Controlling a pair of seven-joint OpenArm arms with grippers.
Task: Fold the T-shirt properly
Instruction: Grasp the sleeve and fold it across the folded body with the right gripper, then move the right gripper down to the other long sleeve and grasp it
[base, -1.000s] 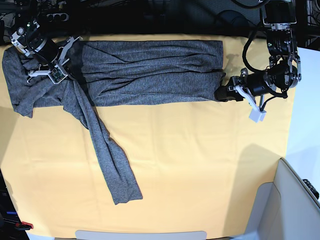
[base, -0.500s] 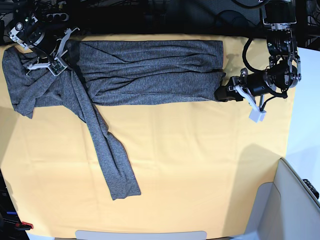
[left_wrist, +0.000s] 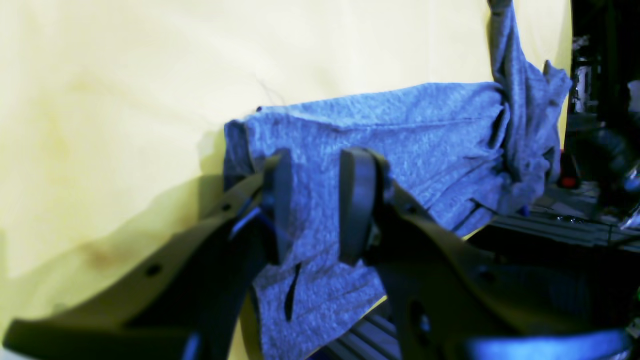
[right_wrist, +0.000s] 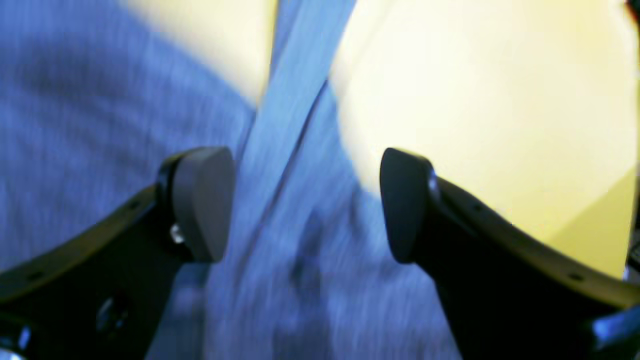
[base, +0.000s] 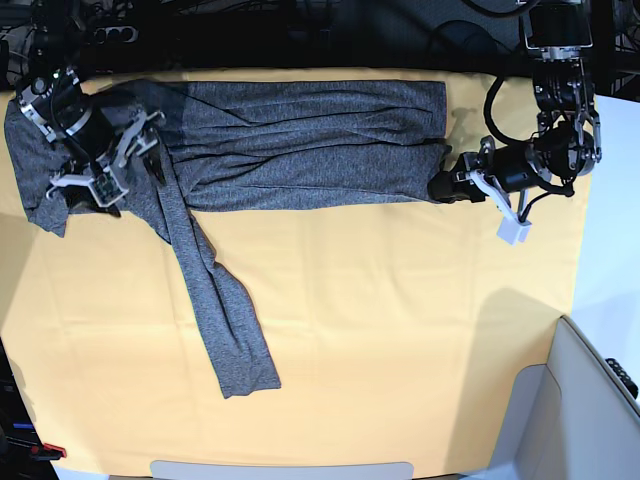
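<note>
I keep moving my right gripper toward the sleeve's middle (base: 210, 285) and close it there, as the long sleeve (base: 231, 332) lies straight and clear of the T-shirt's body.
The charcoal-grey T-shirt (base: 300, 140) lies as a long folded band along the far side of the yellow table cloth (base: 400, 320). One long sleeve (base: 225, 320) trails toward the front. At the shirt's left end my right gripper (base: 120, 170) hovers just over the bunched shoulder fabric. In the right wrist view this gripper (right_wrist: 305, 200) is wide open above blurred cloth (right_wrist: 280, 280), holding nothing. My left gripper (base: 437, 187) sits at the shirt's right-hand hem. The left wrist view shows it (left_wrist: 317, 200) part open over the shirt (left_wrist: 425, 135).
A small white block (base: 513, 230) dangles under the left arm. A pale grey bin or panel (base: 590, 400) rises at the front right corner. Dark equipment and cables (base: 300, 30) line the back edge. Bare yellow cloth fills the middle and front.
My right gripper has opened, let go of the shoulder fabric and shifted toward the front. The loose sleeve has settled slightly. The left arm has not moved.
</note>
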